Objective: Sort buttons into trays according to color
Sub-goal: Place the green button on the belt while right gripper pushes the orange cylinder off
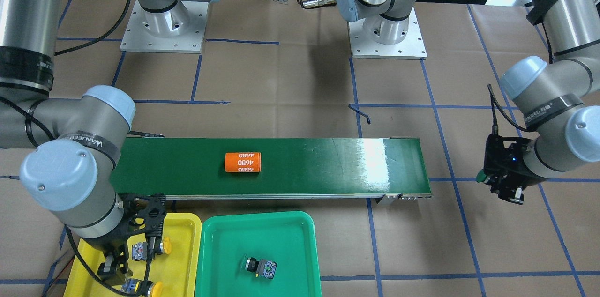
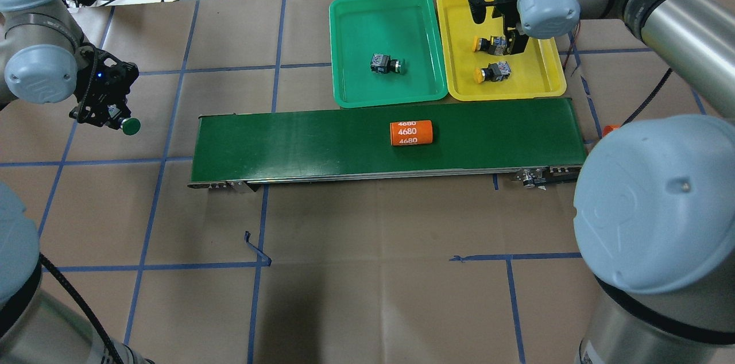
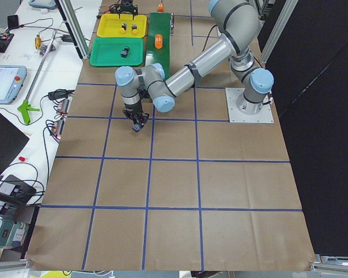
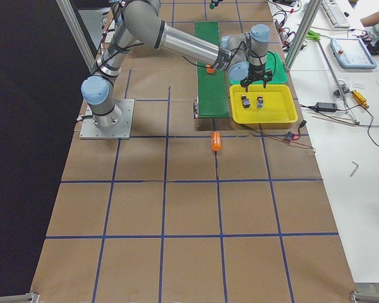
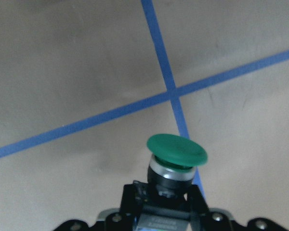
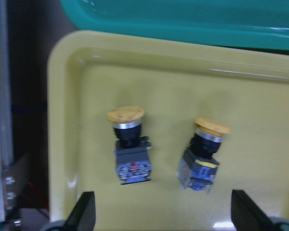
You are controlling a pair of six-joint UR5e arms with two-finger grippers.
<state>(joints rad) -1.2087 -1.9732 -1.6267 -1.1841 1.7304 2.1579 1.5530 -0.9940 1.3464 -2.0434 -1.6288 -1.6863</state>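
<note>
The robot's left gripper is holding the green-capped button far from the green tray, so it should put the button down on the conveyor belt for the right gripper to pick up.
My left gripper (image 2: 118, 119) is shut on a green-capped button (image 2: 131, 126) and holds it above the brown table, left of the belt; the left wrist view shows its cap (image 5: 177, 150) over a blue tape cross. My right gripper (image 6: 164, 214) is open and empty above the yellow tray (image 2: 540, 80). Two yellow-capped buttons (image 6: 127, 144) (image 6: 204, 154) lie in that tray, between and just ahead of its fingers. The green tray (image 2: 356, 19) beside it holds one green-capped button (image 2: 387, 64).
A long dark green conveyor belt (image 2: 287, 140) runs in front of the trays, with an orange "4680" cylinder (image 2: 411, 132) lying on it. Another orange cylinder (image 4: 216, 140) lies on the table off the belt's right end. Cables and tools lie beyond the table's far edge.
</note>
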